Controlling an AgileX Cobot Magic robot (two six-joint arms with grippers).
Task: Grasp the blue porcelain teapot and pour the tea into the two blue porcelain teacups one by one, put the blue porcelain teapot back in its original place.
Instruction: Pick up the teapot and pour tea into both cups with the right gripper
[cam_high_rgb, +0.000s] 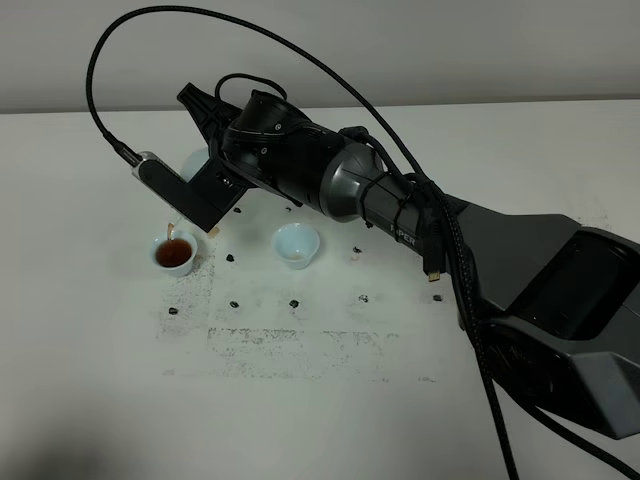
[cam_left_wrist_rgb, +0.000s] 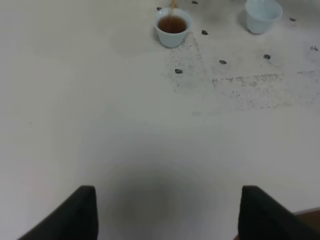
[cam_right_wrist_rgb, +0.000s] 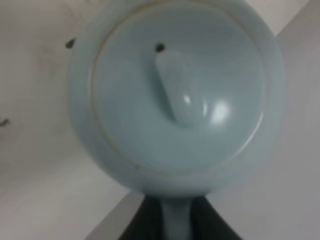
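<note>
Next, my right gripper tips the blue porcelain teapot upright before carrying it away, because the tea is close to the filled teacup's rim (cam_high_rgb: 175, 252) and the stream is still falling.
My right gripper (cam_right_wrist_rgb: 175, 222) is shut on the loop handle of the blue porcelain teapot (cam_right_wrist_rgb: 175, 90), whose knobbed lid fills the right wrist view. From the high camera only a pale sliver of the teapot (cam_high_rgb: 195, 160) shows behind the right arm, which reaches across to the left. A thin stream of tea (cam_high_rgb: 170, 232) falls into the left teacup (cam_high_rgb: 174, 253), which holds reddish-brown liquid. The second teacup (cam_high_rgb: 297, 245) stands empty to its right. The left wrist view shows both, the filled teacup (cam_left_wrist_rgb: 172, 26) and the empty teacup (cam_left_wrist_rgb: 262, 15), far ahead of my open left gripper (cam_left_wrist_rgb: 167, 215).
Small black marks (cam_high_rgb: 294, 302) and a speckled grey patch (cam_high_rgb: 290, 345) dot the white table (cam_high_rgb: 80, 380) around the cups. The right arm's dark base (cam_high_rgb: 560, 330) and its looping black cable (cam_high_rgb: 250, 25) take up the right side.
</note>
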